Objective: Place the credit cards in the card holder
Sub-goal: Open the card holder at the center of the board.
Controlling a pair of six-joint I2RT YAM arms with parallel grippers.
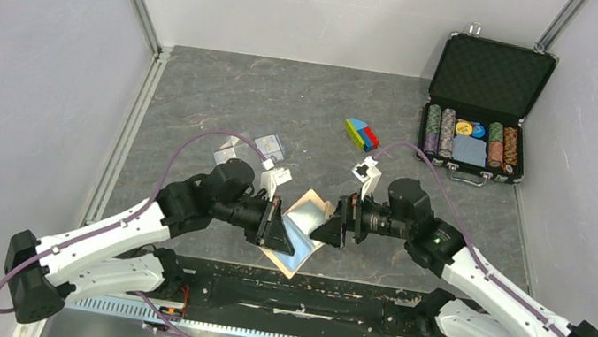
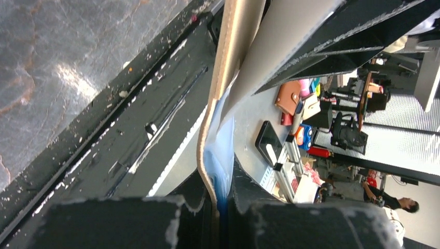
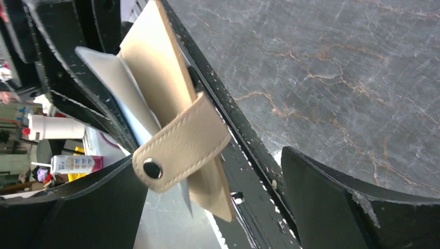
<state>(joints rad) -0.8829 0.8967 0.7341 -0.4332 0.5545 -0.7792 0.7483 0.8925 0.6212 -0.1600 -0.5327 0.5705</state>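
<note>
The credit cards (image 1: pixel 269 146) are on my left gripper's side while it pinches the card holder. Next, my right gripper takes hold of the holder's strap side (image 3: pixel 182 142) first.
The tan card holder (image 1: pixel 303 234) hangs open above the table's near edge, between my two grippers. My left gripper (image 1: pixel 279 228) is shut on one of its edges; in the left wrist view the tan cover and a light blue pocket panel (image 2: pixel 220 155) are pinched between the fingers (image 2: pixel 290 218). My right gripper (image 1: pixel 328 227) stands open just right of the holder. In the right wrist view the snap strap (image 3: pixel 179 145) hangs between the wide-apart fingers (image 3: pixel 337 197), untouched. One pale credit card (image 1: pixel 270 144) and a second credit card (image 1: pixel 229 150) lie flat on the table behind the left arm.
A black poker-chip case (image 1: pixel 486 80) stands open at the back right, with chips and a blue deck inside. A small multicoloured block (image 1: pixel 361 133) lies mid-table. Metal frame rails (image 1: pixel 123 151) run along the left side, and the black base bar (image 1: pixel 294 297) lies under the holder.
</note>
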